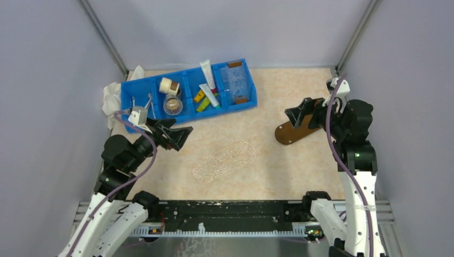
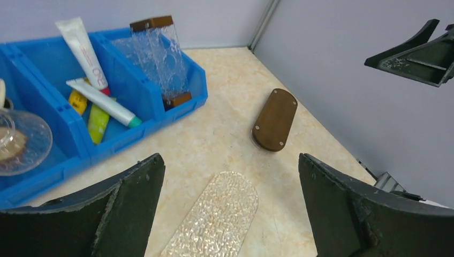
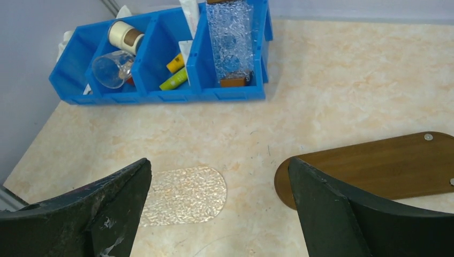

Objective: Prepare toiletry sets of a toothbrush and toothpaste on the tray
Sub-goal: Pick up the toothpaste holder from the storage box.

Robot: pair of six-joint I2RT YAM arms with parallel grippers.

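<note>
I should keep moving my left gripper toward the toothpaste holder's clear side [image 1: 229, 81] until the fingers are on either side of it, because the clear holder with brown ends [image 1: 237, 82] stands alone in its compartment.
Thin pale toothbrushes [image 1: 149, 103] stand in the left compartment of the blue bin [image 1: 251, 101]. Two white toothpaste tubes [image 1: 207, 74] [image 2: 83, 45] and shorter yellow and green tubes [image 1: 202, 100] [image 2: 97, 122] [image 3: 174, 80] lie in a middle compartment. A clear textured tray [image 1: 225, 160] [image 2: 214, 219] [image 3: 184, 195] lies flat mid-table. A brown wooden tray [image 1: 292, 133] [image 2: 274, 119] [image 3: 375, 166] lies to its right. My left gripper [image 1: 181, 138] [image 2: 230, 160] is open and empty, between the bin and the clear tray. My right gripper [image 1: 300, 119] [image 3: 219, 163] is open and empty above the wooden tray.
Another clear tray with brown ends [image 1: 237, 81] [image 2: 158, 53] fills the bin's right compartment. A glass cup [image 1: 172, 104] [image 3: 110, 69] and a white cup [image 1: 169, 85] lie in the bin. A white cloth [image 1: 111, 99] lies left of it. Grey walls enclose the table.
</note>
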